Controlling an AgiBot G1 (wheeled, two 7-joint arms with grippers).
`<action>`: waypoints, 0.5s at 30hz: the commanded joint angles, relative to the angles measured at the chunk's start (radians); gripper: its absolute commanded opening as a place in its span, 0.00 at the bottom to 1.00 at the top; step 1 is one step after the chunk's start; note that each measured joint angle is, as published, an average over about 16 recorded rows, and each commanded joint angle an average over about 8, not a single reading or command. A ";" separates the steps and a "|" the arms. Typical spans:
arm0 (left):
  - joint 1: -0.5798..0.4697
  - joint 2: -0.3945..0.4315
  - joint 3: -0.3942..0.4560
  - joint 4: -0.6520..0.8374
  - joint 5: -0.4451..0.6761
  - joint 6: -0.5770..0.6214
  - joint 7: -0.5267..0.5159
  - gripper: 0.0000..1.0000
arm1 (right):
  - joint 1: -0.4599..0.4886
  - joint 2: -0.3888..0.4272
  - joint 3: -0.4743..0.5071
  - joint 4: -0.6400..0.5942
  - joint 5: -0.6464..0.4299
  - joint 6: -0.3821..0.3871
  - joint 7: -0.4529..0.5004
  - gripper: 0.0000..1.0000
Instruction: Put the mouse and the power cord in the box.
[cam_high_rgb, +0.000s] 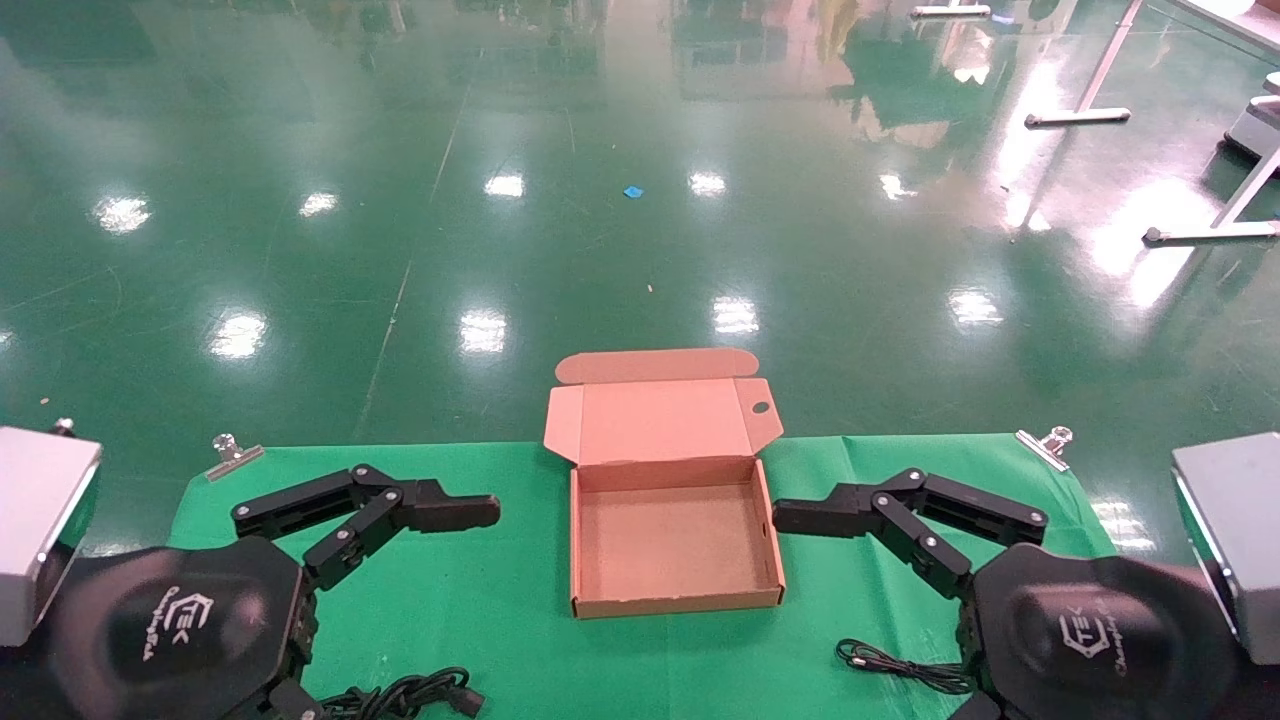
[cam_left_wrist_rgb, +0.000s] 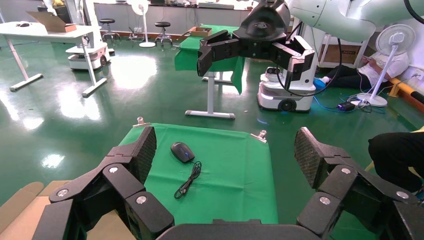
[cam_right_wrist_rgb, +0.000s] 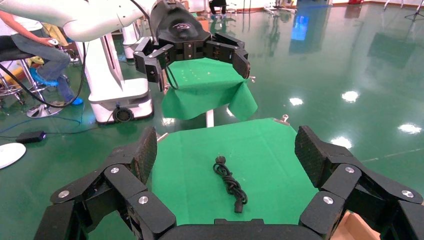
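The cable's loops (cam_high_rgb: 861, 655) lie gathered in a narrow heap, so the cable's coil should stay bundled, with the mouse hanging below, when the robot lifts the thin cable (cam_high_rgb: 921, 672).
The brown cardboard box (cam_high_rgb: 770, 545) lies open and empty at the middle of the green cloth, its lid folded back. At the near left edge is the bundled black power cord (cam_high_rgb: 410, 695) (cam_right_wrist_rgb: 230, 182). The black mouse (cam_left_wrist_rgb: 182, 151) with a blue mark lies on the right part of the cloth, and its thin cable (cam_left_wrist_rgb: 189, 179) (cam_high_rgb: 900, 665) trails from it. In the head view the mouse itself is hidden behind the right arm. My left gripper (cam_high_rgb: 425, 610) (cam_left_wrist_rgb: 227, 152) hovers left of the box, open and empty. My right gripper (cam_high_rgb: 860, 615) (cam_right_wrist_rgb: 227, 152) hovers to the right, open and empty.
Metal clips (cam_high_rgb: 235, 455) (cam_high_rgb: 1045, 445) hold the green cloth (cam_high_rgb: 480, 600) at the table's far corners. Beyond the table edge is glossy green floor. Another cloth-covered table (cam_right_wrist_rgb: 207, 87) and a seated person (cam_left_wrist_rgb: 395, 150) show in the background.
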 joint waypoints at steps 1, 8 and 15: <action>0.000 0.000 0.000 0.000 0.000 0.000 0.000 1.00 | 0.000 0.000 0.000 0.000 0.000 0.000 0.000 1.00; 0.000 0.000 0.000 0.000 0.000 0.000 0.000 1.00 | 0.000 0.000 0.000 0.000 0.000 0.000 0.000 1.00; 0.000 0.000 0.000 0.000 0.000 0.000 0.000 1.00 | 0.000 0.000 0.000 0.000 0.000 0.000 0.000 1.00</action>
